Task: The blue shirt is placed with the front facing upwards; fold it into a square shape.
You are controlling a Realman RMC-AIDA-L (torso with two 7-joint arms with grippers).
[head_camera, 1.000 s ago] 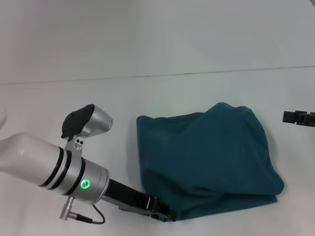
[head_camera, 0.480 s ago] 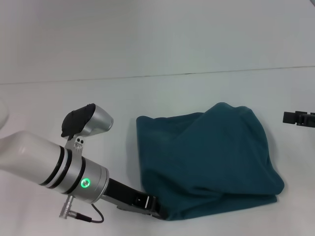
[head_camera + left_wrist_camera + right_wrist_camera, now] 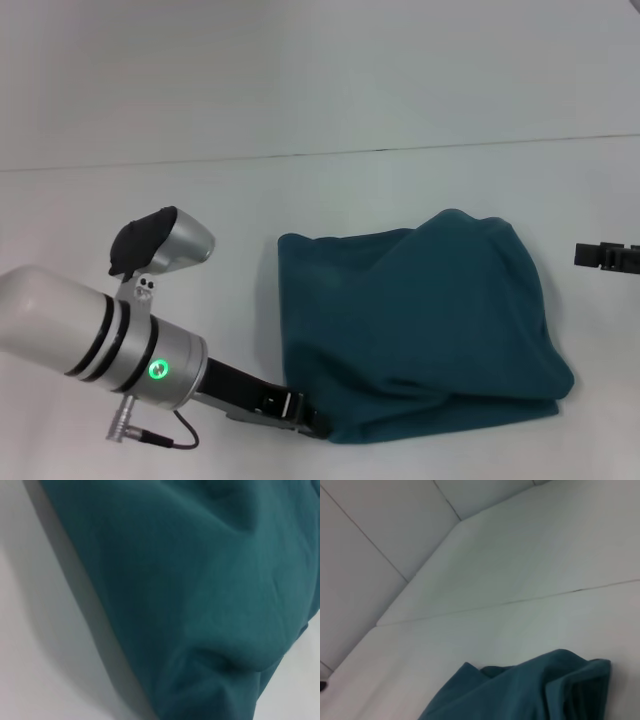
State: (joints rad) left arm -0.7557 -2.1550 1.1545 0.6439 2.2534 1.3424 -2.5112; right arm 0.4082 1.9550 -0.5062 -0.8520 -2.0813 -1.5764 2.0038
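The blue shirt's far side (image 3: 468,230) bulges loosely across from my left gripper's corner of the shirt. I should hold the shirt's bulging edge (image 3: 520,265) with my right gripper before my left gripper pulls the corner out.
The blue shirt (image 3: 420,320) lies on the white table as a rumpled, roughly square bundle with its plain fabric up and no lettering showing. Its right part bulges over a folded layer along the near edge. My left gripper (image 3: 312,422) is low at the shirt's near left corner, with its tip against or under the cloth edge and its fingers hidden. The left wrist view is filled by creased shirt cloth (image 3: 200,580) seen from very close. My right gripper (image 3: 605,257) is at the right edge of the head view, clear of the shirt. The right wrist view shows the shirt's top (image 3: 530,690) from a distance.
A thin seam (image 3: 400,150) crosses the white table behind the shirt. The left arm's silver forearm (image 3: 110,340), with its green light, covers the near left of the table. A wall (image 3: 365,580) rises beyond the table's far edge.
My left arm has drawn back toward the left and very slightly toward the far side. Its gripper tip has slid left along the shirt's near edge. The right gripper has barely moved.
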